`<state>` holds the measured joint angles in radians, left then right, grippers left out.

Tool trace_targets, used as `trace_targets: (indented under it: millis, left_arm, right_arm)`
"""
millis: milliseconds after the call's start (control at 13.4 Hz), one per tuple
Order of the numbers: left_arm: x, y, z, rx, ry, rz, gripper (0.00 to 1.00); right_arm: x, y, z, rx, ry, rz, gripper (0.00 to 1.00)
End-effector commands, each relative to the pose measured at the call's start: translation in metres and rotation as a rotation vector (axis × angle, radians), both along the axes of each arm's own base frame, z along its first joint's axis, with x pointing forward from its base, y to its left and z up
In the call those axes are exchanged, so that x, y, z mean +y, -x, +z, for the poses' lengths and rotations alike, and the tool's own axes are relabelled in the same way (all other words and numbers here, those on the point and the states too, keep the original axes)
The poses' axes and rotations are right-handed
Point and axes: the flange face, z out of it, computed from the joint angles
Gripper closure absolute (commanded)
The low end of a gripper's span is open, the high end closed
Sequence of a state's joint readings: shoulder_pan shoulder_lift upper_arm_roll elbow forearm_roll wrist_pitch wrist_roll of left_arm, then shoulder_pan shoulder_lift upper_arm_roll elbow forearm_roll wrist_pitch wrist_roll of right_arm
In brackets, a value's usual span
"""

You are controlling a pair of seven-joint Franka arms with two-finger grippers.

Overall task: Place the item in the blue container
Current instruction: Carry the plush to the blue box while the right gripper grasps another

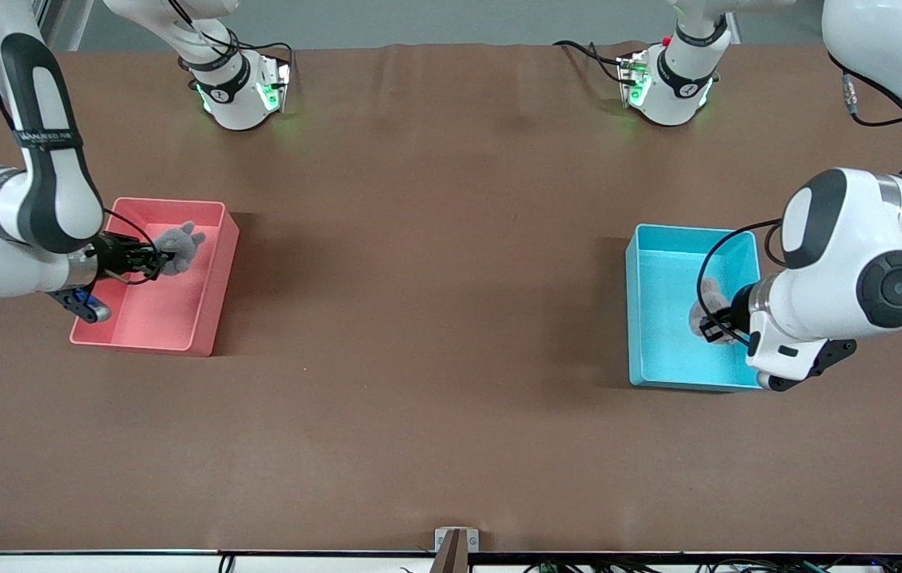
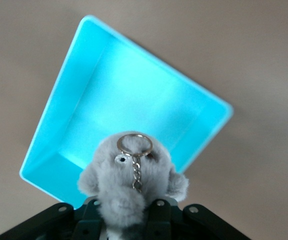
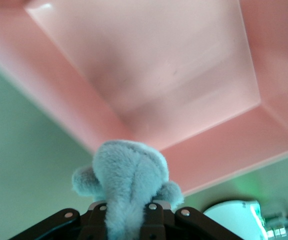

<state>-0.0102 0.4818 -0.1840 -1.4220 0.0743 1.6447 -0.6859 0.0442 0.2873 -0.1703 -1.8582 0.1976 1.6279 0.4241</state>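
The grey plush in the robot's right gripper (image 1: 181,247) is a long way from the blue container, so the robot should put it down between the bins (image 1: 429,297) for the left gripper to pick up.
The blue container (image 1: 645,263) is a light blue bin at the left arm's end of the table. Over its inside hangs my left gripper (image 1: 712,326), shut on a grey plush item (image 1: 705,306). In the left wrist view the item (image 2: 126,185) carries a metal keyring and chain, and it sits between the left gripper's (image 2: 126,222) jaws above the blue container (image 2: 134,100). At the right arm's end, my right gripper (image 1: 150,261) is shut on a second grey plush (image 1: 182,243) over a pink bin (image 1: 208,326). That plush (image 3: 129,177) fills the right gripper (image 3: 126,222).
Both bins stand on a brown table cover, far apart, with bare cover between them. The arm bases (image 1: 240,87) (image 1: 670,83) stand at the table edge farthest from the front camera. A small bracket (image 1: 456,541) sits at the nearest edge.
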Motion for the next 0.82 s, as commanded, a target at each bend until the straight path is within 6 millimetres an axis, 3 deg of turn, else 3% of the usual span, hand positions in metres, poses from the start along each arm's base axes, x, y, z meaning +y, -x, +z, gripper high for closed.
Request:
trace_targets:
  millis: [0,149,224,299,448,598,747]
  left_arm:
    - [0.025,0.01,-0.043,0.062,-0.019,0.016,0.97]
    - [0.043,0.012,-0.076,0.068,-0.018,0.04,0.88]
    - [0.044,0.012,-0.092,0.078,-0.015,0.042,0.72]
    - [0.046,0.011,-0.107,0.09,-0.014,0.046,0.47]
    - [0.052,0.009,-0.114,0.085,-0.028,0.045,0.0]
    - [0.055,0.008,-0.112,0.079,-0.027,0.049,0.0]
    - [0.054,0.007,-0.104,0.066,-0.03,0.057,0.0]
  right_arm:
    - [0.062,-0.027,0.035,0.023,0.091,-0.045,1.0]
    - [0.116,-0.028,0.038,0.022,0.072,-0.104,1.0]
    - [0.141,-0.031,0.037,0.009,0.053,-0.149,1.0]
    - [0.168,-0.032,0.034,-0.008,0.06,-0.188,1.0]
    - [0.241,-0.029,0.02,-0.049,0.094,-0.255,1.0]
    - [0.314,-0.022,0.0,-0.099,0.126,-0.352,1.0]
    - [0.371,-0.017,-0.027,-0.153,0.16,-0.429,1.0]
